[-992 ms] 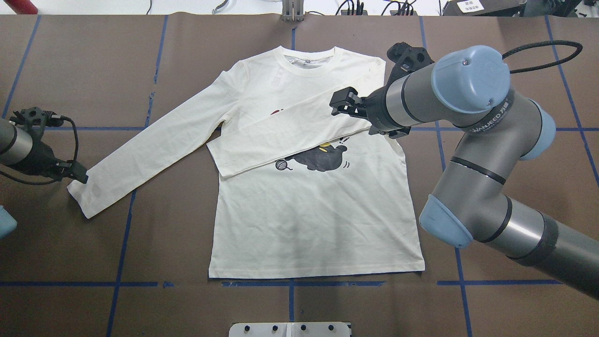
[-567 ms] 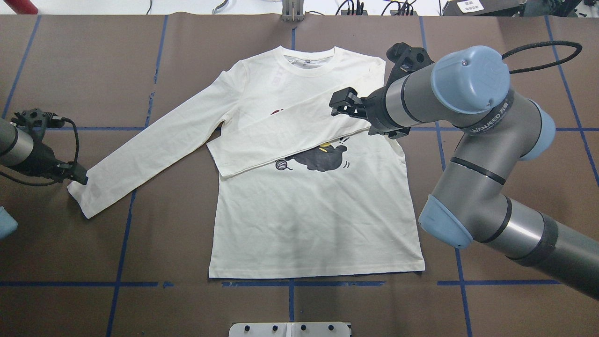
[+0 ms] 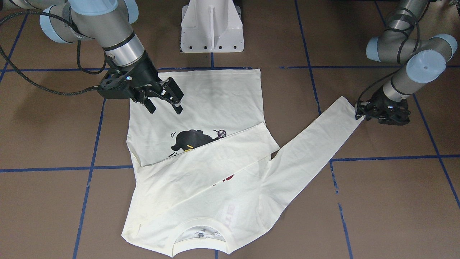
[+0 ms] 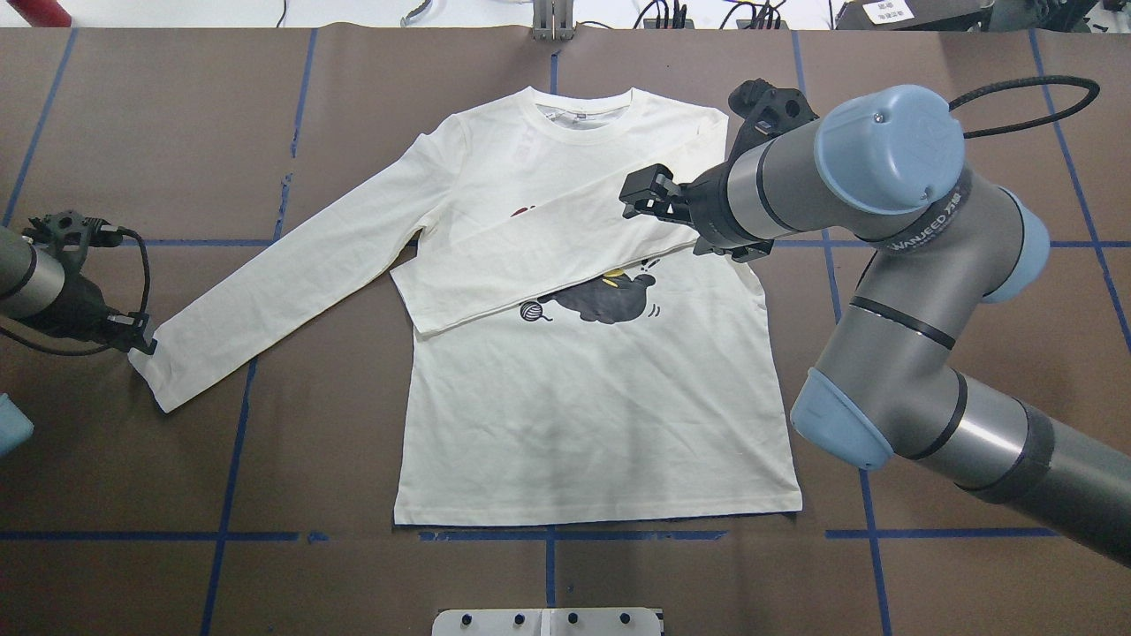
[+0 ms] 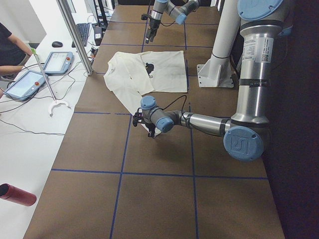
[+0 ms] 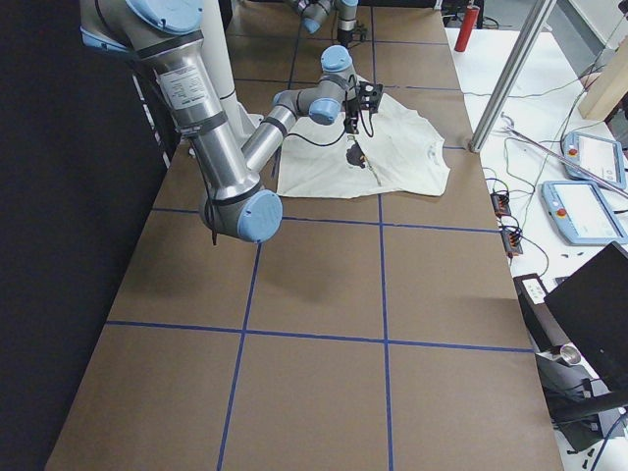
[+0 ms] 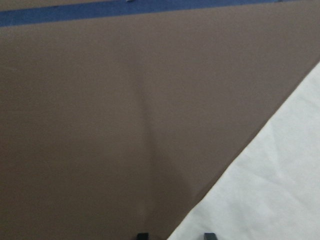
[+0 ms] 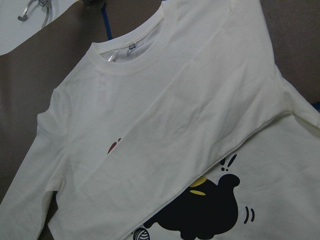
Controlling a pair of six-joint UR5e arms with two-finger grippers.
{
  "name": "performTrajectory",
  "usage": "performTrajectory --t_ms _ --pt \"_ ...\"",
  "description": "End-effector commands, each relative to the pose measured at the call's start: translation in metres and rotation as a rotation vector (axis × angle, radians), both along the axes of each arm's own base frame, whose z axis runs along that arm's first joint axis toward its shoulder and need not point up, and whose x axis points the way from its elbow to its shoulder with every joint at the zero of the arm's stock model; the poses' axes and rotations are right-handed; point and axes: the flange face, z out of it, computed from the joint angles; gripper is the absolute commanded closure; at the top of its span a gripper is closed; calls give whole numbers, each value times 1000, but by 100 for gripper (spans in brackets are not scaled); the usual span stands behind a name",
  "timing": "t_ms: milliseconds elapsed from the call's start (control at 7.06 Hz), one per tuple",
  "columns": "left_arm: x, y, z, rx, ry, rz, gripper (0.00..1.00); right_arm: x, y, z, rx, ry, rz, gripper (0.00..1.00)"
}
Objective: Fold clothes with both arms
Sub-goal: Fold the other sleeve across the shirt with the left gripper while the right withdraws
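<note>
Soft creases (image 3: 262, 193) show near the shoulder, so the outstretched sleeve (image 3: 316, 148) should fold over there when I carry the sleeve's cuff across, while the body of the clothes stays flat.
The cream long-sleeve T-shirt (image 4: 583, 415) lies flat, print side up, with the black cat print (image 4: 610, 299) showing. One sleeve (image 4: 530, 256) is folded across the chest. The other sleeve (image 4: 292, 274) stretches out to the left. My left gripper (image 4: 140, 343) sits low at that sleeve's cuff (image 4: 155, 375). In the left wrist view its fingertips (image 7: 142, 235) stand apart with the cuff's edge (image 7: 270, 190) between them. My right gripper (image 3: 163, 102) is open and empty, above the shirt's body beside the folded sleeve; it also shows in the overhead view (image 4: 638, 194).
The white pedestal base (image 3: 212, 27) stands at the table's near edge behind the shirt's hem. Blue tape lines (image 4: 239, 415) cross the brown table cover. Two tablets (image 5: 57, 62) and a metal post (image 5: 75, 35) stand at the operators' side.
My left gripper has moved slightly left and down onto the end of the outstretched sleeve. The right arm and the shirt have hardly moved.
</note>
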Motion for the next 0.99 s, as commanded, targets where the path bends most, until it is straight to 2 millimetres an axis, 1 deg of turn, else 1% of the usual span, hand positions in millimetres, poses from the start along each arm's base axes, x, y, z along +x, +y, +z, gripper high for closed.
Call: performTrajectory --t_ms 0,142,283,425,567,709,850 --pt "0 1 -8 6 14 5 100 4 3 -5 7 -12 -5 0" --pt "0 6 -26 2 63 31 100 4 3 -4 4 -10 -6 0" --pt "-3 16 -67 19 149 67 100 16 7 -18 25 -34 3 0" --pt "-4 22 -122 35 215 95 100 45 5 -17 23 -45 18 0" --pt "-1 15 -191 6 260 81 100 75 -4 1 12 -39 -4 0" --pt "24 -16 -279 -77 310 -27 100 92 -10 24 45 2 -39 0" --pt "55 -43 -354 -202 358 -152 100 107 -16 44 52 36 -39 0"
